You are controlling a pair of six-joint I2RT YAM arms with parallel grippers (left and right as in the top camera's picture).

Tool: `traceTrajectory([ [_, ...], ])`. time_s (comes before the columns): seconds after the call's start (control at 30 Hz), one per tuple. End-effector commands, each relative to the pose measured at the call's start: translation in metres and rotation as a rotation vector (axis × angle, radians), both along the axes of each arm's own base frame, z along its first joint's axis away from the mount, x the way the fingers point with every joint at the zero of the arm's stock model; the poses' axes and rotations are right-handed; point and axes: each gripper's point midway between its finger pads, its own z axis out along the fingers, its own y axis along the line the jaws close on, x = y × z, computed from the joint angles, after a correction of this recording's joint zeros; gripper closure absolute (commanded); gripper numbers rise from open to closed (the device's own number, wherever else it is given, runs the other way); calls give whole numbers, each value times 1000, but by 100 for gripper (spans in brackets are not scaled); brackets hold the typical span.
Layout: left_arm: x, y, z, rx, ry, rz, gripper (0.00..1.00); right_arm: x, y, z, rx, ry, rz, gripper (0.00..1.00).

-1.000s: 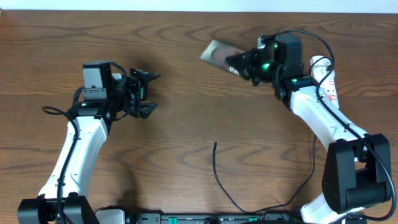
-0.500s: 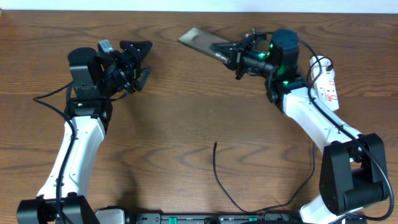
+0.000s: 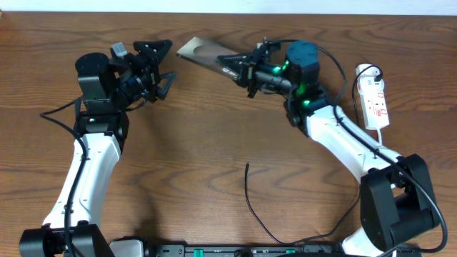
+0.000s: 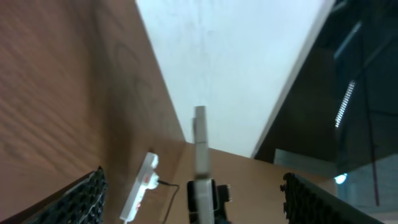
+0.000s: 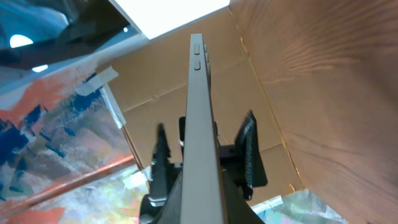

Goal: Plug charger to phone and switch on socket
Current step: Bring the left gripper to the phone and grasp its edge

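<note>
My right gripper should go on moving the phone's loose end [image 3: 188, 49] in until my left gripper's open fingers [image 3: 166, 65] close, before it lets go, because that end points edge-on at those fingers.
My right gripper [image 3: 246, 69] is shut on the brown-bronze phone [image 3: 203, 51] and holds it tilted above the table's far edge, free end pointing left. In the right wrist view the phone [image 5: 199, 118] shows edge-on, rising from my jaws [image 5: 199, 208]. My left gripper [image 3: 158, 66] is open and empty, facing the phone, which is a short way to its right. The left wrist view shows the phone [image 4: 200, 140] edge-on between my spread fingers [image 4: 194, 186]. The charger cable [image 3: 251, 203] lies on the table, its tip [image 3: 246, 166] free. The white socket [image 3: 375, 100] lies at the right and also shows in the left wrist view [image 4: 142, 185].
The wooden table [image 3: 193, 157] carries only the cable and the socket. The charger cable [image 3: 368, 71] loops at the socket's far end. Black robot cables run along the front edge [image 3: 235, 250] and beside the left arm [image 3: 57, 114].
My right gripper has carried the phone leftward along the far edge. My left gripper has risen, moved back and turned to face the phone.
</note>
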Motion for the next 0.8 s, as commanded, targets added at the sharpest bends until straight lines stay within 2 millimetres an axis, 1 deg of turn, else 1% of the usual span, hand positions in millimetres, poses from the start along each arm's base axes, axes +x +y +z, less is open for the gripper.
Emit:
traceTrajectory([
  [0.0, 0, -1, 23, -17, -53, -6, 13, -1, 10, 19, 30, -45, -18, 99],
  [0.1, 0, -4, 23, -16, -55, -10, 13, -5, 17, 22, 40, -53, -12, 99],
  [0.3, -1, -18, 22, -6, -56, -24, 12, -18, 33, 22, 40, -54, 21, 99],
  [0.5, -1, -20, 21, -2, -57, -28, 12, -28, 44, 22, 41, -53, 49, 99],
  [0.57, -1, -20, 21, 1, -60, -29, 15, -31, 47, 22, 41, -53, 57, 99],
  [0.67, -1, -20, 21, 16, -72, -33, 31, -33, 49, 22, 41, -53, 61, 99],
  [0.73, -1, -20, 21, 28, -81, -34, 50, -34, 50, 22, 41, -53, 63, 99],
  [0.77, -1, -20, 21, 31, -83, -33, 62, -34, 50, 22, 41, -53, 65, 99],
])
